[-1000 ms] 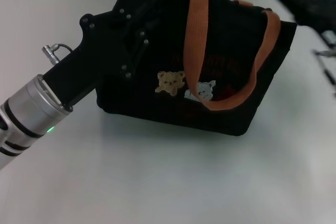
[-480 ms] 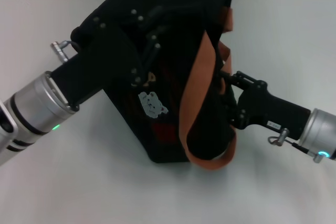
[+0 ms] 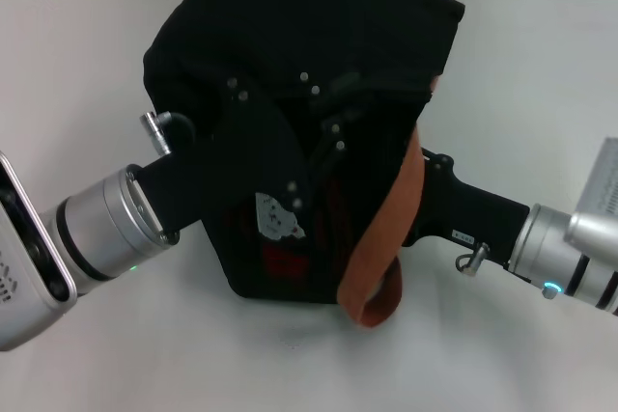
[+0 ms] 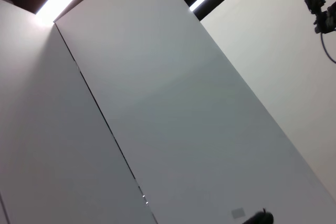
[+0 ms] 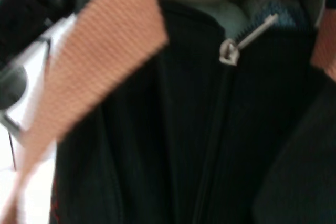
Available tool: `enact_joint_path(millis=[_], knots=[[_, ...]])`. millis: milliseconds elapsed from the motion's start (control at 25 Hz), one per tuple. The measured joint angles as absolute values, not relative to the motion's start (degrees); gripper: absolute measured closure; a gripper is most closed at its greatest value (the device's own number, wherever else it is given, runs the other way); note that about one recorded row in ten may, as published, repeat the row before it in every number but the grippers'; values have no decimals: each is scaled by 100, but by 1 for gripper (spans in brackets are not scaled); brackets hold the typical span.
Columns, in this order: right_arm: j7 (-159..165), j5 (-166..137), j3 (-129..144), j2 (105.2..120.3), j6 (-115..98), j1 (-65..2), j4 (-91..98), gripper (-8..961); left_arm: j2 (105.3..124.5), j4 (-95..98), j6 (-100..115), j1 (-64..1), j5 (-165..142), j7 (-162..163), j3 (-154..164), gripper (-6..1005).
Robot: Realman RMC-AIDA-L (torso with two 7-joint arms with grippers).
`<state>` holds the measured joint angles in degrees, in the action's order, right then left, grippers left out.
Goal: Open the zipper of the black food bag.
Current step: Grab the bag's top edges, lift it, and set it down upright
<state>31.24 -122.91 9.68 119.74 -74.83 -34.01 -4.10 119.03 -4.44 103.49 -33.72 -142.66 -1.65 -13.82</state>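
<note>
The end of my right gripper is behind the orange-brown strap (image 3: 391,224) at the side of the bag. Next, I pull back out, open it and come in higher toward the silver pull tab (image 5: 230,52).
The black food bag (image 3: 309,36) is tipped over on the white table, with one white bear patch (image 3: 275,216) and an orange-brown strap (image 3: 386,238) showing on its near face. My left gripper (image 3: 290,132) lies pressed against that face, black on black. My right gripper (image 3: 435,195) reaches in from the right, its tip hidden behind the strap and the bag's side. In the right wrist view the zipper (image 5: 210,145) runs along the black fabric, and its silver pull tab (image 5: 231,51) sits close by beside a strap (image 5: 100,66).
The white table (image 3: 502,335) surrounds the bag, and a tiled wall runs along its far edge. The left wrist view shows mostly pale wall panels and light strips.
The bag has been tipped and turned from standing with both bear patches showing. My left arm shifted a little to the right with it. My right arm came in from the right.
</note>
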Motion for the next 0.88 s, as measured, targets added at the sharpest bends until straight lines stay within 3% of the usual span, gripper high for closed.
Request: enact_joint_path(millis=[120, 400, 880], knots=[[2692, -12252, 717, 11972, -7885, -3124, -440, 121, 11903, -456, 10329, -3318, -14271, -172, -1382, 876], [-13, -12225, -1176, 11988, -9102, -1632, -1273, 121, 11911, -456, 10247, -3168, -14278, -386, -1341, 879], [-3903, -12250, -1282, 11988, -9008, -1683, -2502, 120, 11913, -560, 10044, -3150, -14283, -557, -1318, 885]])
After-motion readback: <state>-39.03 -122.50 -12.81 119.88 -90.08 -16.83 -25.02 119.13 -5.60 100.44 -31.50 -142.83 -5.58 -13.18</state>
